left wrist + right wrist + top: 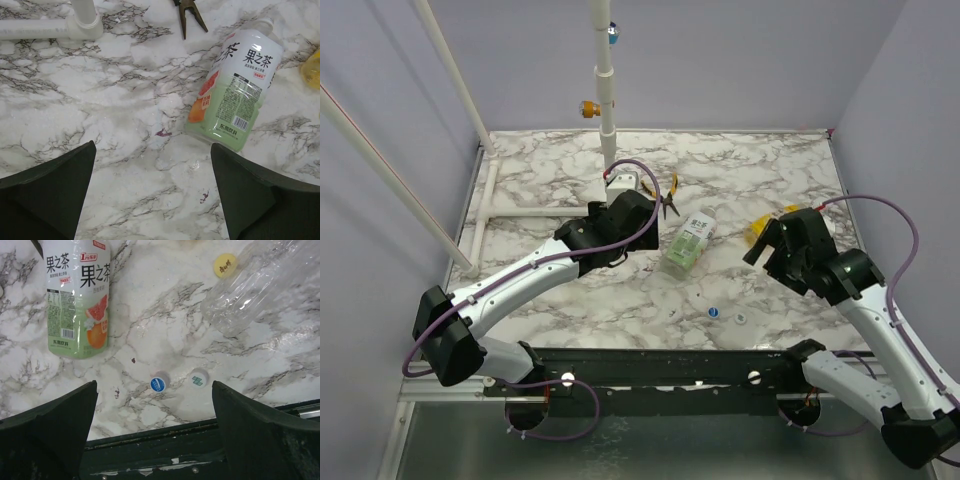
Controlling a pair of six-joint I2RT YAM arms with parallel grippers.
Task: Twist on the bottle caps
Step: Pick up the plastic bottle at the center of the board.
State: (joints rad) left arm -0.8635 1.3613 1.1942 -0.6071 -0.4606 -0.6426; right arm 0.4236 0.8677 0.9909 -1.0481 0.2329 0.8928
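Observation:
The robot's right gripper should stay open and continue to move toward the bottle's upper body (297, 260), then close there, because open marble (292, 310) along the clear crinkled bottle leaves room for its fingers.
The clear bottle with the green-and-white label (688, 243) (235, 85) (77, 295) lies on its side mid-table. A yellow bottle (758, 229) (312, 67) peeks out beside my right gripper. The right wrist view also shows a clear crinkled bottle body (262, 285) lying next to a yellow cap (224, 265). A blue cap (713, 313) (159, 384) and a whitish cap (742, 319) (198, 378) sit near the front edge. My left gripper (628, 235) (152, 145) hovers open, left of the labelled bottle. My right gripper (766, 246) (154, 383) hangs open above the two caps, holding nothing.
Yellow-handled pliers (665, 195) (189, 15) lie behind the labelled bottle. A white pipe frame (606, 90) (82, 22) stands at the back and along the left. The black rail (660, 365) (165, 450) runs along the marble table's (620, 300) near edge.

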